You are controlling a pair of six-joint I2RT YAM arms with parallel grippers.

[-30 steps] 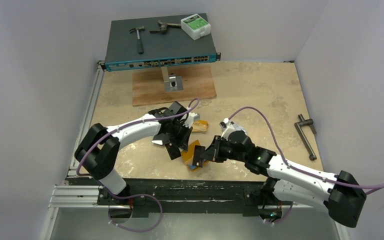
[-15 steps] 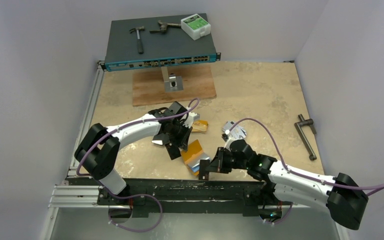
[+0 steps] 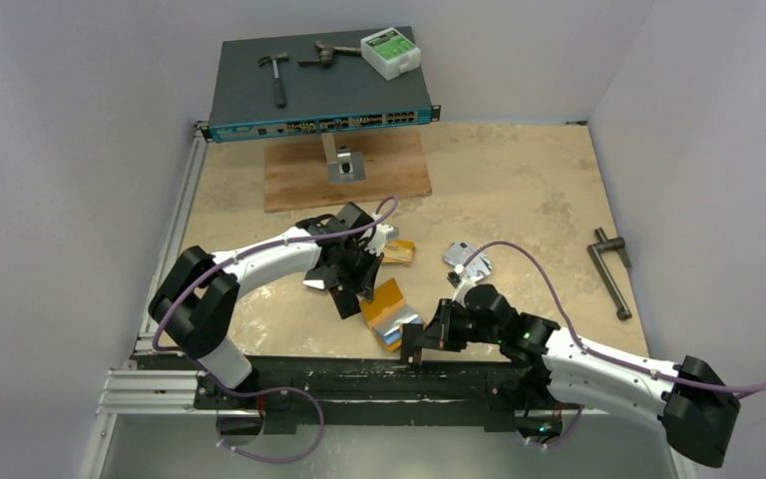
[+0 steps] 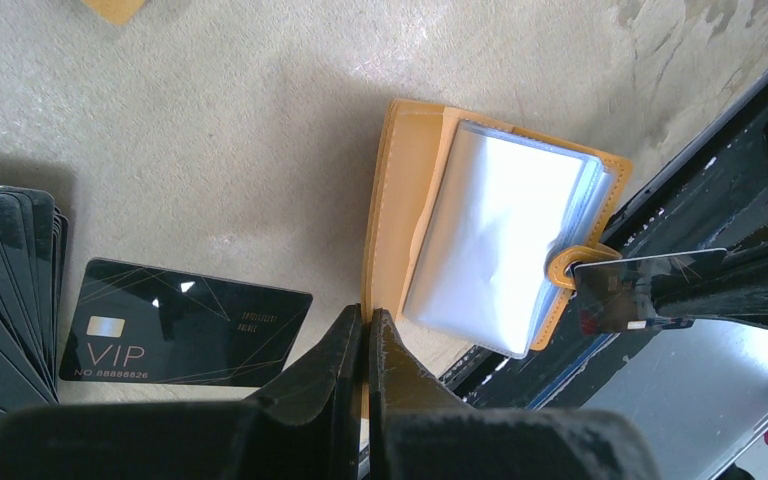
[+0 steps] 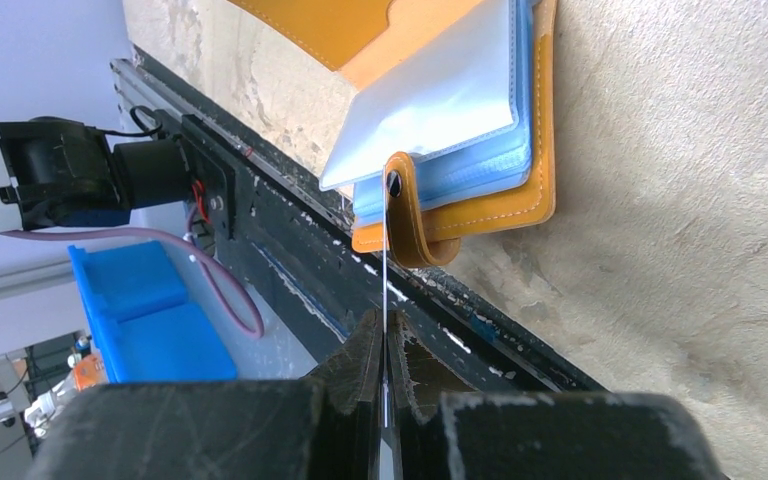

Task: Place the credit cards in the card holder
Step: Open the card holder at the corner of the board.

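The snap tab (image 5: 405, 205) sits before the card's edge, so next my right gripper takes the card past the tab while my left gripper opens the clear sleeves (image 5: 428, 100).
The orange card holder (image 3: 387, 307) lies open near the table's front edge, with its clear sleeves up (image 4: 490, 240) and its snap tab (image 5: 408, 215) curling off the edge. My left gripper (image 4: 367, 322) is shut on the holder's cover edge and also shows in the top view (image 3: 357, 291). My right gripper (image 5: 385, 335) is shut on a black card (image 4: 640, 290), held edge-on just off the snap tab, over the front rail (image 3: 414, 341). A black VIP card (image 4: 185, 322) and a fanned black pile (image 4: 5, 280) lie to the left. Orange-gold cards (image 3: 400, 251) and silvery cards (image 3: 467, 260) lie behind.
A network switch (image 3: 319, 100) at the back carries a hammer (image 3: 275, 72) and a white box (image 3: 390, 52). A wooden board (image 3: 379, 175) with a metal bracket (image 3: 342, 165) lies before it. A crank handle (image 3: 610, 271) is at the right. A black rail (image 3: 339, 374) edges the front.
My right gripper has drawn back toward the near edge with the black card, uncovering the silvery cards and the holder's sleeves. The left arm has not moved.
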